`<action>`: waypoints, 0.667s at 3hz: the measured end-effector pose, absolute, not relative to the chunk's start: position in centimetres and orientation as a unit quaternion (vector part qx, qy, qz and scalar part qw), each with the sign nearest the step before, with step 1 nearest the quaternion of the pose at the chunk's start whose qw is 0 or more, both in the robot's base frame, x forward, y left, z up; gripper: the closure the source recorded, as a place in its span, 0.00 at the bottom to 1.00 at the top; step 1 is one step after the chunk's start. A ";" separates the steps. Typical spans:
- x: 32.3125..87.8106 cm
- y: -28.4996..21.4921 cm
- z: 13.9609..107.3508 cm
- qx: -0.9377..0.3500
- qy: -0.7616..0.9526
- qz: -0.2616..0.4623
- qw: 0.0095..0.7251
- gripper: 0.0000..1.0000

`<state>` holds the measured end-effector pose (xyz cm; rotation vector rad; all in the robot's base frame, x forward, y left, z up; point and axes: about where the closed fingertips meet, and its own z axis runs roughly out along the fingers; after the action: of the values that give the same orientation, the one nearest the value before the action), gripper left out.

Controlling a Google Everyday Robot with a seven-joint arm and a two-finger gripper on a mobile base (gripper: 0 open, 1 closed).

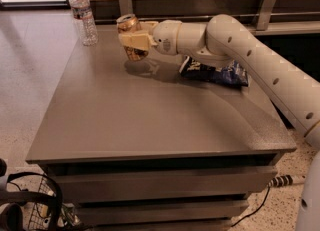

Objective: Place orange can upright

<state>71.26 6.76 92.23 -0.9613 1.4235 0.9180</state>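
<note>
The orange can (128, 23) is hanging upright above a clear patch of the grey table, so my gripper should go on moving it down until its base sits there, before it lets go.
The orange can (129, 26) is upright, silver top up, held just above the grey table (150, 110) near its far edge, left of centre. My gripper (132, 39) reaches in from the right and is shut on the can, its cream fingers (134, 40) wrapped across the can's middle. The can's lower part shows below the fingers, with its shadow on the table under it.
A clear plastic water bottle (83, 14) stands at the table's far left corner. A dark blue chip bag (214, 72) lies under my arm at the far right. A wooden wall with metal brackets runs behind the table. A wire basket (30, 210) sits on the floor at lower left.
</note>
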 end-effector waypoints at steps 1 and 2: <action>72.6 7.8 91.8 -0.410 0.601 0.394 0.562 1.00; 73.3 8.4 90.2 -0.396 0.603 0.398 0.567 1.00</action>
<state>73.28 8.42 90.22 -0.9305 1.4173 0.9357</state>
